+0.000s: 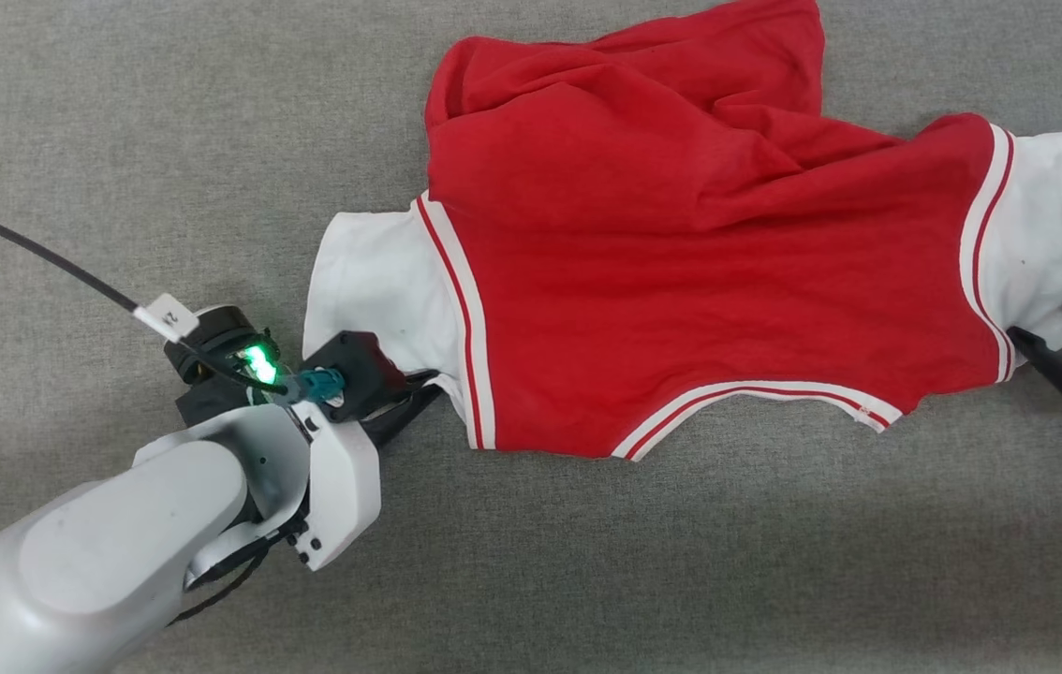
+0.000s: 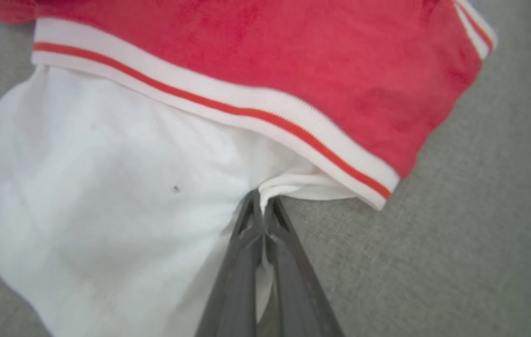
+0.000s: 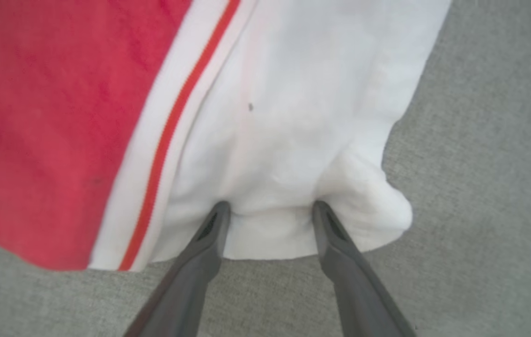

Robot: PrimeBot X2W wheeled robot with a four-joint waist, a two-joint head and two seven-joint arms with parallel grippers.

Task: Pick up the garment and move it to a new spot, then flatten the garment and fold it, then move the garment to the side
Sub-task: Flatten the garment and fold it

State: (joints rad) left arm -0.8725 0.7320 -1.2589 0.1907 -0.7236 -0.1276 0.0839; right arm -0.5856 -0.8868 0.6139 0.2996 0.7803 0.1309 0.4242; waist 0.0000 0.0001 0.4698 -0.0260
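The garment [image 1: 707,298] will spread out long and nearly flat when the robot pulls it by both sleeves, since its body is bunched up in loose folds [image 1: 735,124].
The garment [image 1: 681,281], a red T-shirt with white sleeves and striped trim, lies rumpled on the grey surface, collar edge toward me. My left gripper [image 1: 433,388] is at the lower corner of the white left sleeve [image 1: 362,271]. The left wrist view shows that gripper [image 2: 261,199] shut, pinching a fold of white sleeve fabric [image 2: 106,187]. My right gripper [image 1: 1039,315] is at the lower edge of the right sleeve [image 1: 1046,215]. In the right wrist view it [image 3: 270,210] stands open, fingers apart, with the white sleeve hem [image 3: 270,234] lying between them.
A grey woven surface [image 1: 681,562] stretches all around the shirt, with free room in front and at the left. A black cable [image 1: 25,248] with a white tag runs from the left edge to my left wrist.
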